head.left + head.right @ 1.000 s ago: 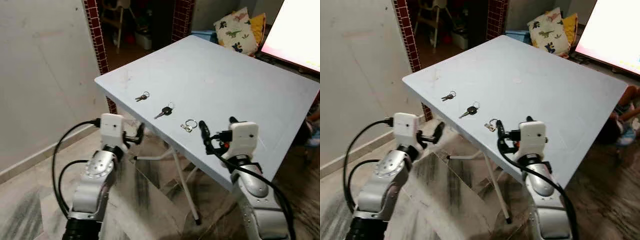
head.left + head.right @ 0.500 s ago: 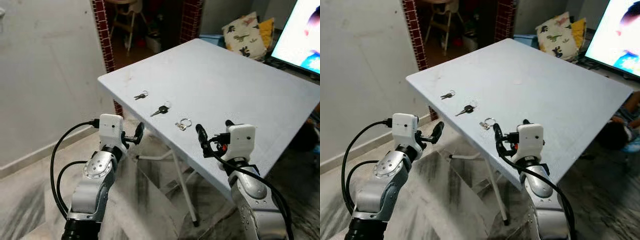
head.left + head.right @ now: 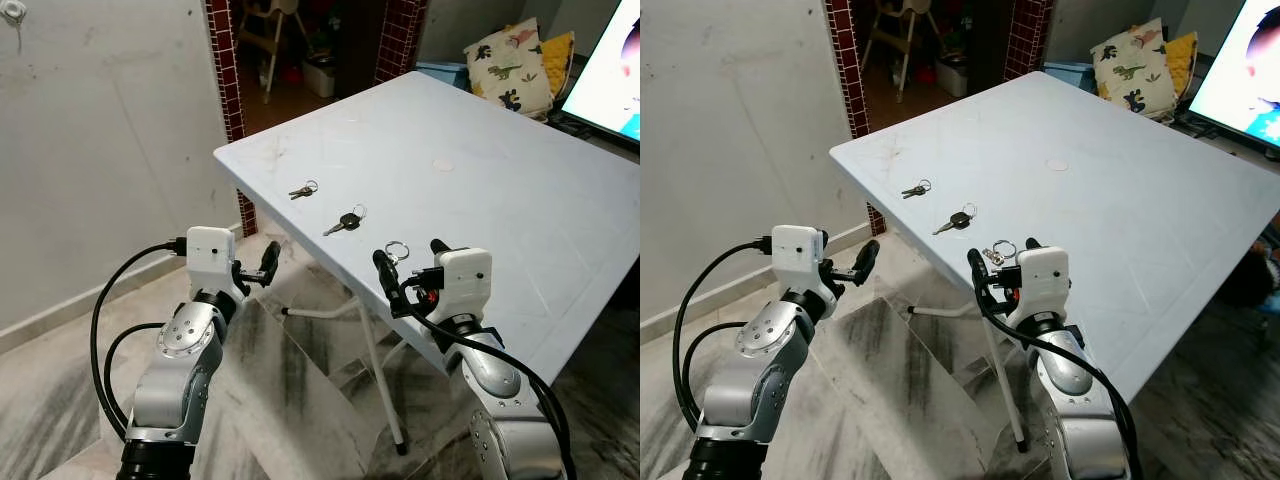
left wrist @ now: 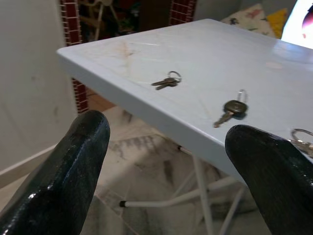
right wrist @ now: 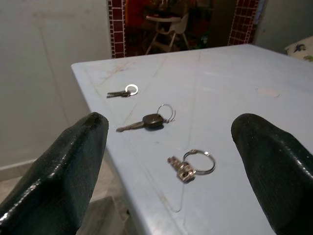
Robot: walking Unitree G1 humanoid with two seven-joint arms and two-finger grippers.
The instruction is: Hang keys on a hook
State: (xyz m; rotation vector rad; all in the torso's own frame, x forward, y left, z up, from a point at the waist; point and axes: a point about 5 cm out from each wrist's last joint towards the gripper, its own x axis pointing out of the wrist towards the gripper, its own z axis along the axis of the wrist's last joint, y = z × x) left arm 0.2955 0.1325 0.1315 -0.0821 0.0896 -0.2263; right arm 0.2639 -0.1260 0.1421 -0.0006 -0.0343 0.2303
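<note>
The wide ring is joined closely at the heads of the small silver keys. The ring will stand upright when I lift by them.
Three sets of keys lie near the front edge of the pale table: a small pair, a black-headed key and small silver keys on a ring. My right gripper is open at the table's edge, its fingers either side of the ringed keys and just short of them. My left gripper is open too, held below and left of the table's corner, facing the small pair. A small white hook-like fitting sits high on the left wall.
The table stands on thin folding legs over a marble floor. A plain wall runs along the left, with red-tiled pillars framing a doorway behind. Dinosaur cushions and a lit screen lie beyond the far side.
The whole view has shifted, so the camera moved. My right gripper now has the ringed keys between its fingers' line; before they lay to its left. Both grippers stay open.
</note>
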